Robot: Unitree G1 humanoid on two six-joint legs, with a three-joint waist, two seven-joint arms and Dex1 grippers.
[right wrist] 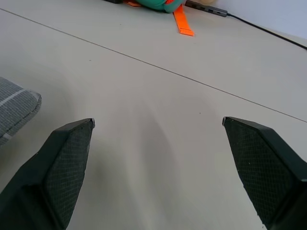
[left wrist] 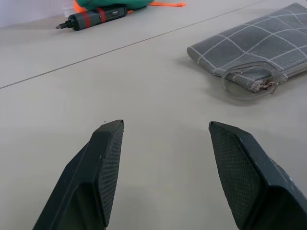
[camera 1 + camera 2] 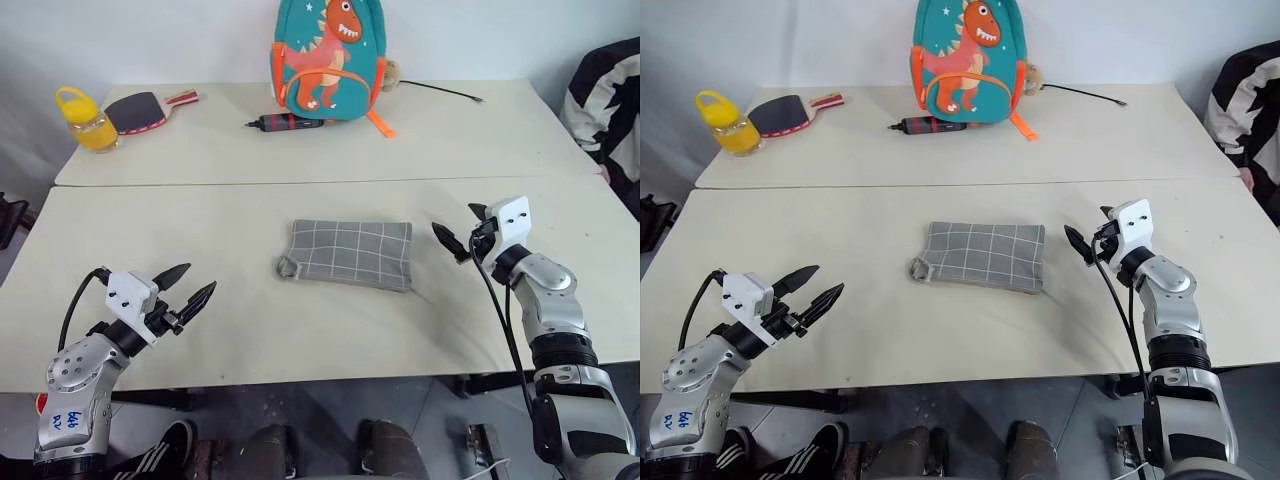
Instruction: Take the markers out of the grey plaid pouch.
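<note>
The ring pull (image 3: 287, 267) is at the end of one of the pouch's long edges. The grey plaid pouch (image 3: 352, 253) will therefore spread apart along that edge when I open it.
The grey plaid pouch (image 3: 352, 253) lies flat in the middle of the near table, its ring pull (image 3: 286, 268) at its left end. The markers are hidden. My left gripper (image 3: 200, 278) hovers low at the front left, open and empty, pointing toward the pouch from a good hand's length away. In the left wrist view the pouch (image 2: 259, 48) and ring pull (image 2: 249, 84) lie beyond the open fingers (image 2: 108, 158). My right gripper (image 3: 455, 220) is open and empty just right of the pouch's right end. A corner of the pouch (image 1: 14, 110) shows in the right wrist view.
On the far table stand a teal dinosaur backpack (image 3: 328, 55), a red-and-black tool (image 3: 285, 123), a table tennis paddle (image 3: 140, 110), a yellow bottle (image 3: 88, 120) and a black cable (image 3: 445, 92). A seam (image 3: 300, 182) divides the tables. A person's patterned sleeve (image 3: 610, 100) is at the far right.
</note>
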